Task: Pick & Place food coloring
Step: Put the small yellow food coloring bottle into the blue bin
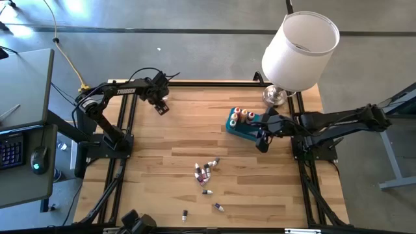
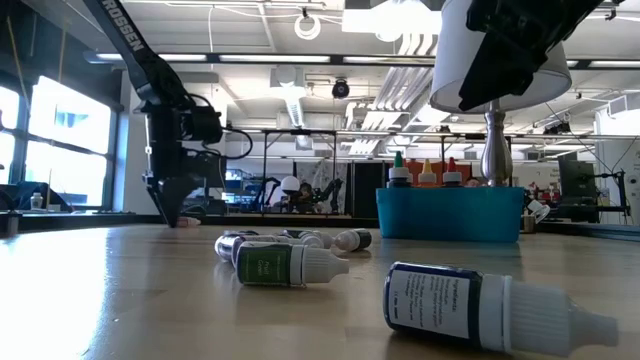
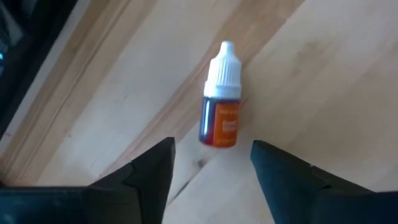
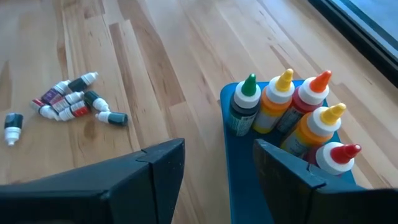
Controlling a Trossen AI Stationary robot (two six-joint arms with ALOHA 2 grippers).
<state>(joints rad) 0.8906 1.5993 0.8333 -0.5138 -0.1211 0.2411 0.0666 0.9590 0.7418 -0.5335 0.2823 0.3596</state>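
Observation:
The orange bottle's base (image 3: 217,144) rests just beyond my left gripper's fingers, so next I move them around the bottle's lower body (image 3: 219,123) before I close them and lift.
A small orange food coloring bottle (image 3: 222,102) with a white cap lies on its side on the wood at the table's far left. My left gripper (image 3: 211,165) points down over it, open, and its fingertips stand just short of the bottle's base without touching. Several more small food coloring bottles (image 1: 205,171) lie in a loose heap at the table's middle, and others (image 1: 219,207) are scattered nearer the front edge. Several taller dropper bottles (image 4: 292,109) stand upright in the teal bin (image 1: 242,129). My right gripper (image 4: 217,168) hangs open above the bin's near edge.
A lamp with a white shade (image 1: 300,49) and a metal foot (image 1: 274,96) stands at the far right, just behind the bin. Black frame rails (image 1: 123,130) run along both sides of the table. Bare wood lies between the heap and the left arm.

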